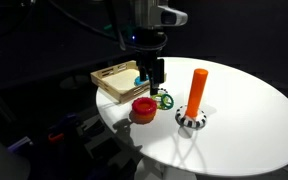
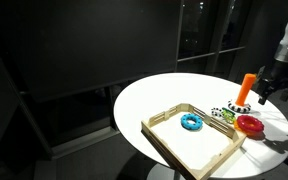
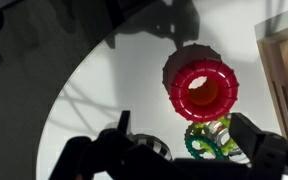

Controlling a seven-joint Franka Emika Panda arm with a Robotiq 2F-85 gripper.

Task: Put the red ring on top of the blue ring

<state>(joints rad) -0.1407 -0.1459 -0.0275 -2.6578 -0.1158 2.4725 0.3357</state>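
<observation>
My gripper should keep going down until its open fingers are on both sides of the red rim, because the red ring lies with its hole facing up and its rim clear.
The red ring lies on the white table near its edge, seen in both exterior views. The blue ring lies flat inside the wooden tray; in an exterior view only a cyan bit of it shows beside the gripper. My gripper is open and empty. It hangs above the table, over the green ring and just beside the red ring, touching neither.
A green ring lies with a light-coloured ring next to the red one. An orange peg stands on a black-and-white striped base. The tray's edge is close by.
</observation>
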